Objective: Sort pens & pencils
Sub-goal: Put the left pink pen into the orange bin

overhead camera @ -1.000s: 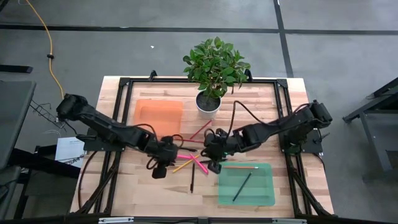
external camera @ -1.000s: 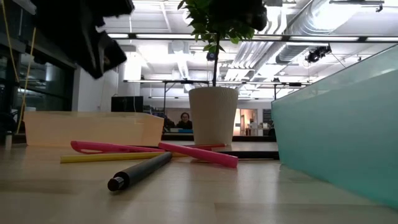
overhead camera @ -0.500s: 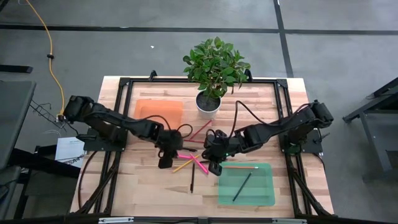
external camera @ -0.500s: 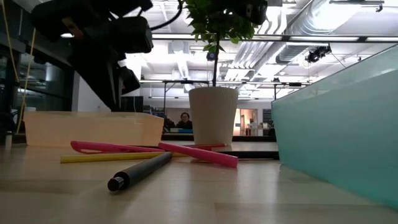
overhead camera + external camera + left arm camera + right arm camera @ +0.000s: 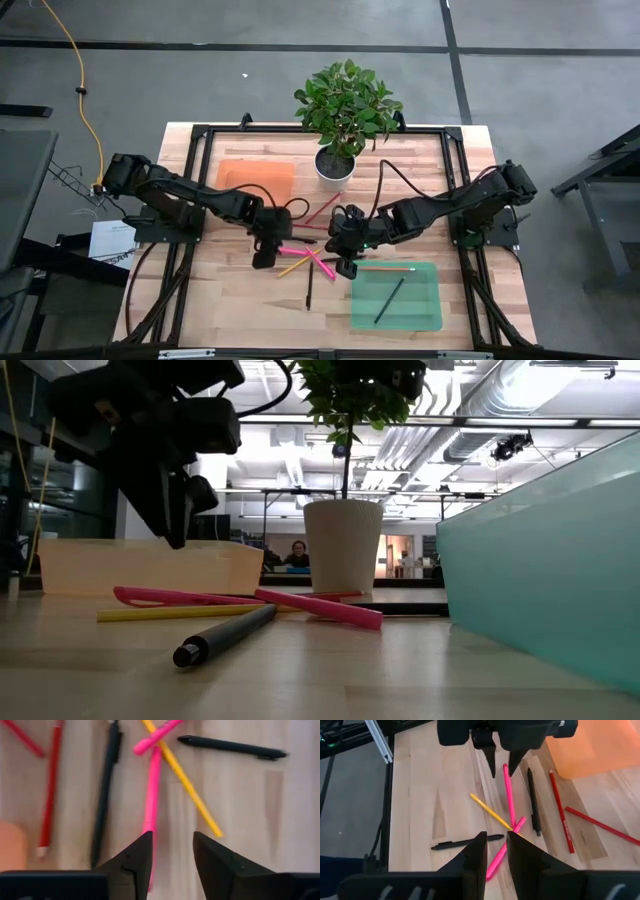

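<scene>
My left gripper has one finger above the long pink pen, so it should move over and put its fingers on either side of the pen's loose end before it closes.
Pens and pencils lie crossed on the wooden table between my grippers: two pink pens, a yellow pencil, two black pens and red pencils. My left gripper hangs open just above the near end of the long pink pen, its fingers on either side and clear of it. My right gripper hovers higher over the pile's right side, open by a narrow gap, with nothing between its fingers.
An orange tray sits at the far left and a green tray at the near right, holding an orange pencil and a dark stick. A potted plant stands at the far middle, with a red pencil before it.
My left gripper has moved toward the far edge and slightly right, coming down over the pink pen's end. The pens and pencils have stayed where they lay.
</scene>
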Action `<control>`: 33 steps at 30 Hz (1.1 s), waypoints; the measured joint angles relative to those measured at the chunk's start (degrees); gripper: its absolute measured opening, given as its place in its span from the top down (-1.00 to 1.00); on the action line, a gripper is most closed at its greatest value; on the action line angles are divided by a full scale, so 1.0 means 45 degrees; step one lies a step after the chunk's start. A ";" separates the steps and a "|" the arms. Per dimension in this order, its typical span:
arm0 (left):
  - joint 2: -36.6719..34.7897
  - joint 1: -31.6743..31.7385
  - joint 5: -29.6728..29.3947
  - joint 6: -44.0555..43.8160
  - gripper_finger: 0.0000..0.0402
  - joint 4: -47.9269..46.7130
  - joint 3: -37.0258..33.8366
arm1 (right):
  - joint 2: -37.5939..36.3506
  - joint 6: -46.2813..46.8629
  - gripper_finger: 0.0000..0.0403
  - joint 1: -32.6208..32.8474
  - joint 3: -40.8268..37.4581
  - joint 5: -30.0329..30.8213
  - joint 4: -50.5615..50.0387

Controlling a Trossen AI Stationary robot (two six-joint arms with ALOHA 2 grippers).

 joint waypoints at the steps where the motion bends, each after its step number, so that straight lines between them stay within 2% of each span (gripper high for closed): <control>1: 0.0000 0.0000 -0.0274 0.0127 0.35 -0.0060 0.0000 | 0.0000 -0.0019 0.68 -0.0005 0.0000 0.0000 -0.0005; 9: 0.0265 -0.0293 -0.1488 0.0425 0.34 -0.0005 0.0004 | 0.0000 -0.0257 0.68 -0.0131 0.0000 -0.0004 -0.0107; 13: 0.0621 -0.0857 -0.1556 0.0534 0.41 -0.0178 0.0150 | 0.0000 -0.0293 0.68 -0.0224 -0.0005 -0.0005 -0.0113; 19: 0.1396 -0.1172 -0.1673 0.1795 0.56 -0.1488 0.1539 | 0.0000 -0.0499 0.68 -0.0293 -0.0006 -0.0002 -0.0150; 23: 0.2120 -0.1156 -0.1602 0.2445 0.59 -0.2447 0.2629 | 0.0000 -0.0553 0.68 -0.0321 -0.0010 -0.0005 -0.0160; 28: 0.3082 -0.1156 -0.1294 0.2883 0.51 -0.3598 0.3465 | -0.0202 -0.0569 0.68 -0.0321 -0.0010 0.0118 -0.0320; 33: 0.3703 -0.1156 -0.1238 0.2784 0.36 -0.3896 0.3508 | -0.1255 -0.0859 0.68 -0.0219 -0.0010 0.1292 -0.0293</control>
